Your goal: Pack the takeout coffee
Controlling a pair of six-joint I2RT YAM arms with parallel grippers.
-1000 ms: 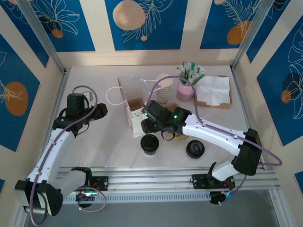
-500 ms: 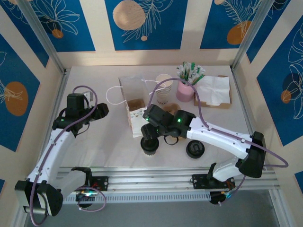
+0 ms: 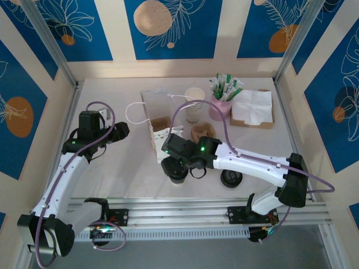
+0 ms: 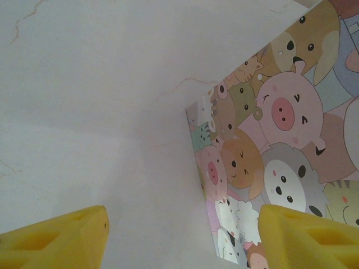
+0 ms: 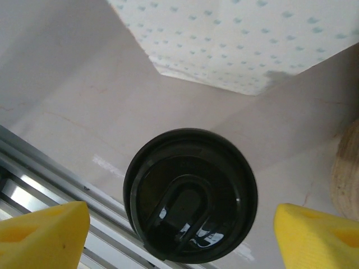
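Observation:
I should keep lowering my right gripper, as the coffee's lid (image 5: 190, 196) is centred between its open fingers, until the fingers are beside the lid's rim (image 5: 254, 207), and then close them.
The takeout coffee (image 3: 178, 174), a small cup under a round black lid (image 5: 190, 193), stands near the table's front edge. My right gripper (image 3: 175, 163) hangs right over it, open. In the right wrist view its yellow fingers (image 5: 42, 235) stand on either side of the lid without touching it, and the right gripper (image 5: 180, 224) is centred on the cup. The gift bag (image 3: 159, 128) sits just behind the cup, and its dotted side (image 5: 235, 39) shows beyond the lid. My left gripper (image 3: 120, 132) is open to the left of the bag, and from the left gripper (image 4: 182, 235) I see the bag's cartoon-animal face (image 4: 269, 162).
A loose black lid (image 3: 231, 178) lies right of the cup. Behind are a brown round piece (image 3: 203, 132), stacked cream cups (image 3: 194, 102), a pink holder with sachets (image 3: 220, 106) and a napkin tray (image 3: 253, 107). A metal rail (image 3: 213, 208) runs along the front edge.
My right gripper has swung left and forward from beside the bag to above the coffee cup, and its fingers have spread wider. The left arm has barely moved.

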